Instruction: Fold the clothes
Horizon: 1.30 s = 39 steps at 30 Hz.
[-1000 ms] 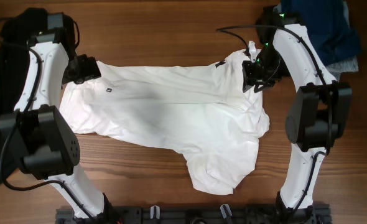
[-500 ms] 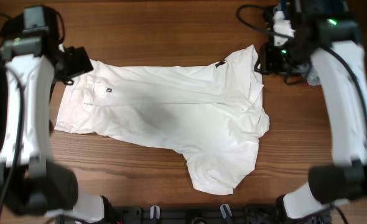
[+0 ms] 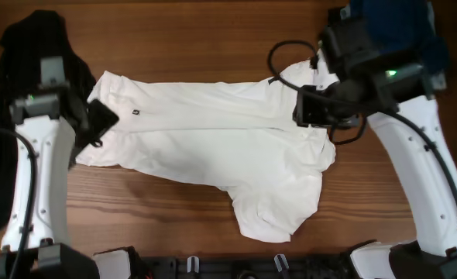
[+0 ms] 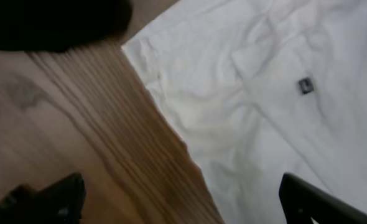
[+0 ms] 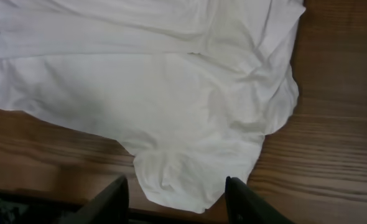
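The white T-shirt's sleeve [image 3: 269,215] pokes out toward the front edge, so my left gripper should hold the hem's near corner [image 3: 84,160] while my right gripper grabs the sleeve.
A large white T-shirt [image 3: 213,139] lies spread across the wooden table, its lower part trailing toward the front edge. A sliver of black print [image 3: 273,80] shows near its top right. My left gripper [image 3: 98,128] hovers over the shirt's left edge. In the left wrist view it [image 4: 183,205] stands wide open, with bare wood and the shirt's edge [image 4: 283,81] below and nothing between the fingers. My right gripper [image 3: 310,108] hangs above the shirt's right side. Seen from the right wrist, this gripper [image 5: 180,202] is open and empty, high over the shirt [image 5: 171,93].
A black garment [image 3: 19,70] lies along the far left, and its edge [image 4: 46,22] shows in the left wrist view. A dark blue garment [image 3: 403,31] is bunched at the back right corner. A black rail [image 3: 236,267] runs along the table's front edge.
The left gripper has moved from the shirt's top left corner to its left edge. The right gripper has come back from the top right corner to over the shirt's right side, jaws wider.
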Motion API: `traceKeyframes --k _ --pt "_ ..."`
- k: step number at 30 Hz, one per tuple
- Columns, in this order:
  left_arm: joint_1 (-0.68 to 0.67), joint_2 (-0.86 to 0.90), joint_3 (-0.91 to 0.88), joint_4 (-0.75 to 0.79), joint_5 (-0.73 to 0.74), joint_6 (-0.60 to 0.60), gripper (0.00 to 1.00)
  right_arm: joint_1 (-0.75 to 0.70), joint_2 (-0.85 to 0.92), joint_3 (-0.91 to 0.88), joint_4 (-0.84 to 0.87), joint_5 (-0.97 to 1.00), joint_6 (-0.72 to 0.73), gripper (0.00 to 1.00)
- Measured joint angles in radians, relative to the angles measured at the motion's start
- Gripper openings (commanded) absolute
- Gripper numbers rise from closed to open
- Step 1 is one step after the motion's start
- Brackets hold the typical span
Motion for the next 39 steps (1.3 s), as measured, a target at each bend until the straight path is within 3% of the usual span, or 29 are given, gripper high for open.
traceKeyframes --k 8,21,24,27,29,33,39 --pt "0.149 -0.029 -0.378 0.431 -0.039 -0.071 0.95 0.117 0.000 -0.186 0.138 -0.003 0.025 0.54" --pt "0.214 0.207 -0.415 0.667 -0.044 -0.077 0.77 0.187 0.000 -0.309 0.239 -0.028 0.033 0.53" --pt "0.214 0.224 -0.416 0.695 -0.041 -0.082 0.55 0.187 0.000 -0.323 0.239 -0.028 0.033 0.53" --pt "0.214 0.228 -0.416 0.718 -0.040 -0.087 0.26 0.187 0.000 -0.342 0.231 -0.032 0.043 0.52" --pt "0.214 0.228 -0.417 0.741 -0.040 -0.088 0.06 0.187 0.000 -0.351 0.221 -0.034 0.048 0.46" --pt "0.214 0.228 -0.418 0.758 -0.041 -0.092 0.04 0.187 0.000 -0.368 0.198 -0.035 0.081 0.33" --pt "0.214 0.228 -0.418 0.758 -0.040 -0.092 0.04 0.240 -0.005 -0.385 0.132 -0.019 0.198 0.34"
